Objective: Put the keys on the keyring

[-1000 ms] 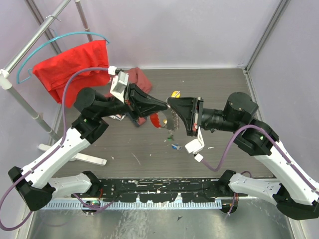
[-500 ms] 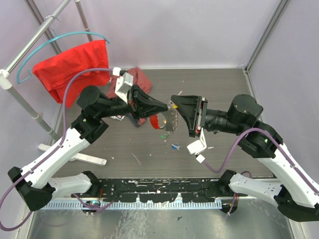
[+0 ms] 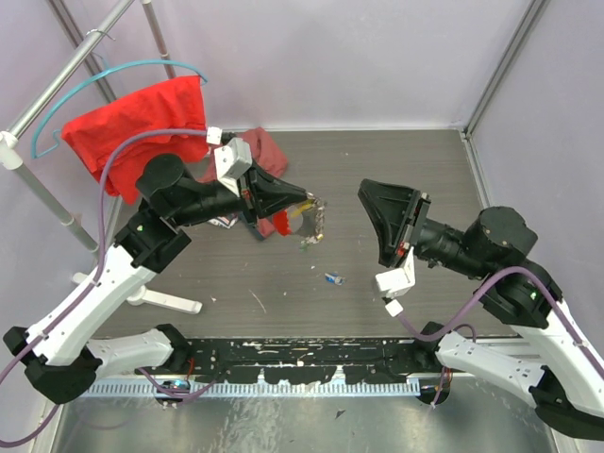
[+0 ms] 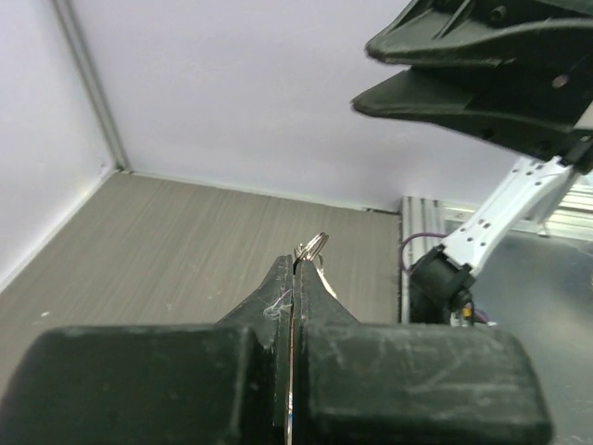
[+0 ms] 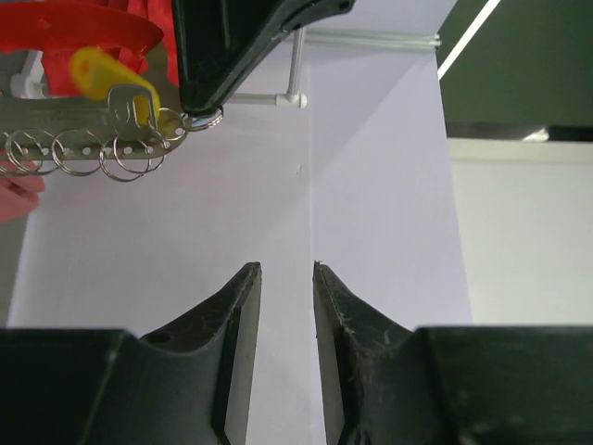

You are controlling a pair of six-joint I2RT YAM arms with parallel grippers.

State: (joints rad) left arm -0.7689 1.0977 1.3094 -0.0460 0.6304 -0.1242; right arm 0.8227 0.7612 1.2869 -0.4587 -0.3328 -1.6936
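My right gripper needs to turn to face the keyring's loops (image 5: 132, 158) near the yellow-headed key, because its open fingers point at the wall (image 5: 289, 218) past the keyring.
My left gripper (image 3: 304, 198) (image 4: 295, 264) is shut on a small silver ring (image 4: 312, 247) of the keyring (image 3: 319, 220), held above the table. In the right wrist view the keyring (image 5: 83, 153) is a silvery strip with several loops. A yellow-headed key (image 5: 95, 72) and the red tag (image 5: 74, 23) hang at it. My right gripper (image 3: 364, 189) (image 5: 285, 269) is open and empty, to the right of the keyring and apart from it. On the table lies a blue-headed key (image 3: 332, 278); a green-headed key (image 3: 307, 243) hangs from the keyring.
A red cloth (image 3: 142, 123) hangs on a teal hanger from a metal rack at the back left. A darker red cloth (image 3: 267, 151) lies behind the left gripper. The rack's white foot (image 3: 170, 302) lies at the left. Walls close the back and right.
My right gripper has opened and drawn back to the right, away from the keyring. The left gripper has shifted slightly left, still holding the keyring.
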